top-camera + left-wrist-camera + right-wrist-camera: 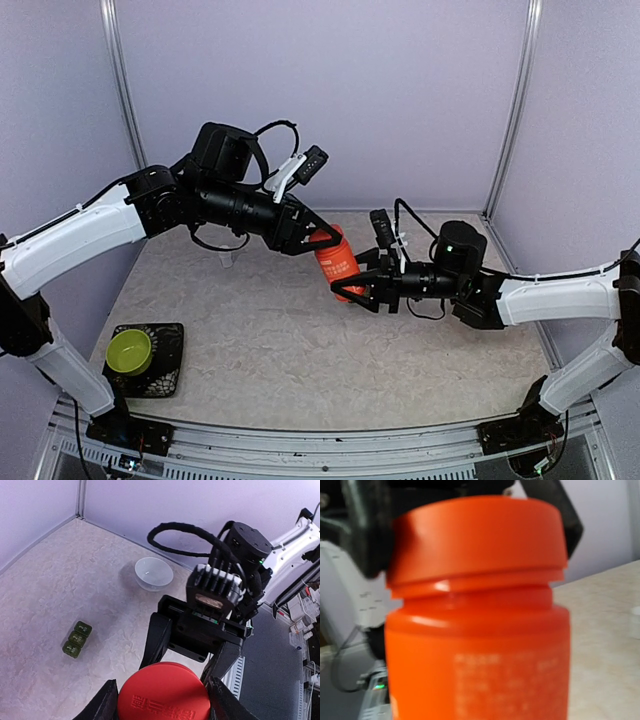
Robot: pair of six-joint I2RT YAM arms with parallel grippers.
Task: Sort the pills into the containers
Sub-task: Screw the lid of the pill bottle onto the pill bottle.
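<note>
My left gripper should open, back away and level out before it grips the cap (477,545), because it is slanted across the cap on the orange bottle (330,237).
An orange bottle (338,262) with a red-orange cap (164,692) hangs in mid-air over the table, held between both arms. My left gripper (164,702) is shut on the cap, one black finger on each side. My right gripper (352,290) is shut on the bottle's body (480,660) from the other end; its fingers (156,641) show behind the cap in the left wrist view. The containers (77,639), a short row of three dark green cells, lie on the table well below and to the left. No pills show in any view.
A clear white bowl (153,573) stands on the table near the right wall. A lime-green bowl (128,350) sits on a black square tray (172,372) at the front left. Purple walls close the table on three sides.
</note>
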